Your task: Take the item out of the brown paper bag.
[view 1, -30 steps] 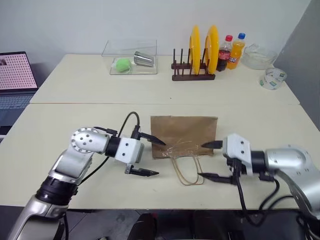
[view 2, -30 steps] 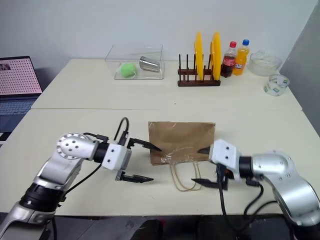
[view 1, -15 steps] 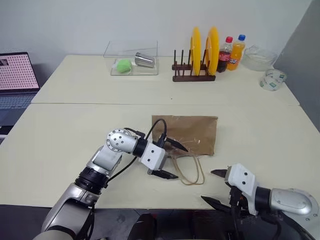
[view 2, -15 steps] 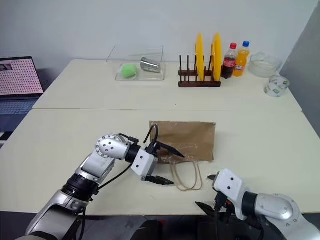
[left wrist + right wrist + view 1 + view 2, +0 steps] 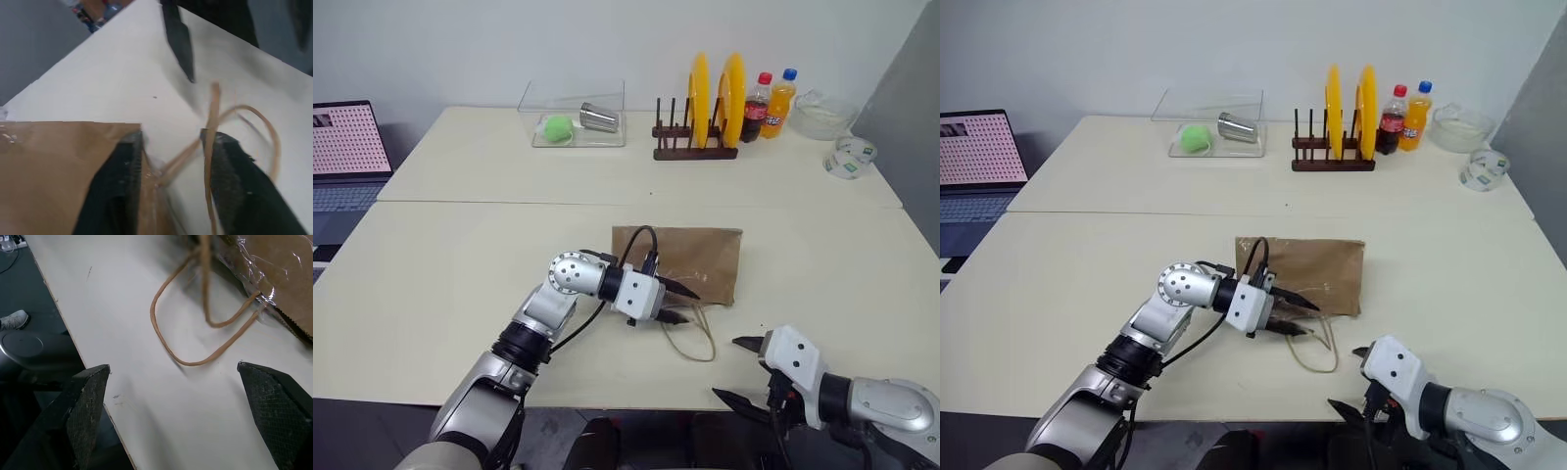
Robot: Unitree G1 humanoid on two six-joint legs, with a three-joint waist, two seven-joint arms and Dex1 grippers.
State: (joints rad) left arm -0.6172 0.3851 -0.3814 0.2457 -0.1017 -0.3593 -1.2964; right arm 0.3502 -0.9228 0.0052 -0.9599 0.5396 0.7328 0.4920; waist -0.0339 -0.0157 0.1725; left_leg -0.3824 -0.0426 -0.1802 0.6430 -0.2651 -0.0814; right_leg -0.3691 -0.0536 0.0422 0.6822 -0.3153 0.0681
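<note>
The bag's opening (image 5: 717,303) lies flat and hides the item. My right gripper should hold the loose handle loop (image 5: 701,359) while my left gripper lifts the other handle loop.
The brown paper bag (image 5: 690,257) lies flat in the middle of the near table, its mouth toward me. One pale handle loop (image 5: 697,345) rests on the table and the other cord is lifted. My left gripper (image 5: 683,305) reaches in from the left. Its fingers (image 5: 122,186) have narrowed onto the bag's mouth corner, with a handle cord (image 5: 213,112) between them. My right gripper (image 5: 724,368) hangs wide open at the table's front edge, to the right of the handles and apart from the bag, holding nothing. The item is hidden.
On the far table stand a rack with yellow plates (image 5: 702,103), cola and orange soda bottles (image 5: 769,101), a clear box (image 5: 570,116) holding a green ball and a metal cup, a glass bowl (image 5: 819,113) and a tape roll (image 5: 848,157). A laptop (image 5: 347,152) sits far left.
My left gripper has moved right onto the bag's mouth and its fingers have narrowed from wide open. My right gripper first drew back to the table's front edge, then stayed still.
</note>
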